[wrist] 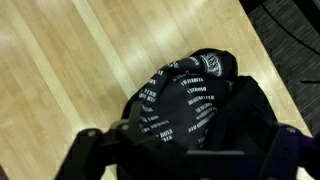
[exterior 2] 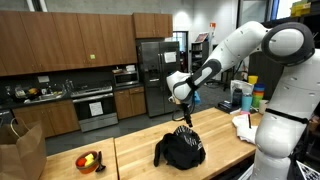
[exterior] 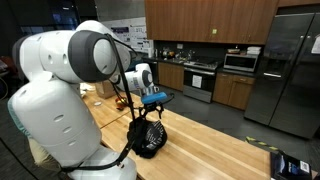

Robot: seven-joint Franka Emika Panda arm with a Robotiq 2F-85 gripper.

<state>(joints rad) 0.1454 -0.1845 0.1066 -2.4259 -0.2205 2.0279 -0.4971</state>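
Observation:
The open fingers of my gripper are above the raised fold of the black T-shirt (exterior 2: 183,132). I should keep going down until the T-shirt's fold (wrist: 216,114) is between them, and then close them.
A black T-shirt (exterior: 148,138) printed with white lettering lies slumped on the wooden table (exterior: 215,150); it also shows in the other exterior view as a black heap (exterior 2: 180,150). My gripper (exterior: 151,112) hangs just above its top, pointing down. From the wrist the T-shirt (wrist: 195,95) fills the middle of the picture. There my gripper (wrist: 190,160) stands open, with the dark fingers (wrist: 85,150) spread to either side and nothing between them. Whether the fingertips touch the T-shirt's fold (exterior 2: 185,129) is unclear.
A bowl of fruit (exterior 2: 90,160) and a brown paper bag (exterior 2: 25,150) sit at one end of the table. Bottles and papers (exterior 2: 245,110) stand by the robot's base. A dark packet (exterior: 290,165) lies near the table edge. Kitchen cabinets and a fridge (exterior: 290,70) stand beyond.

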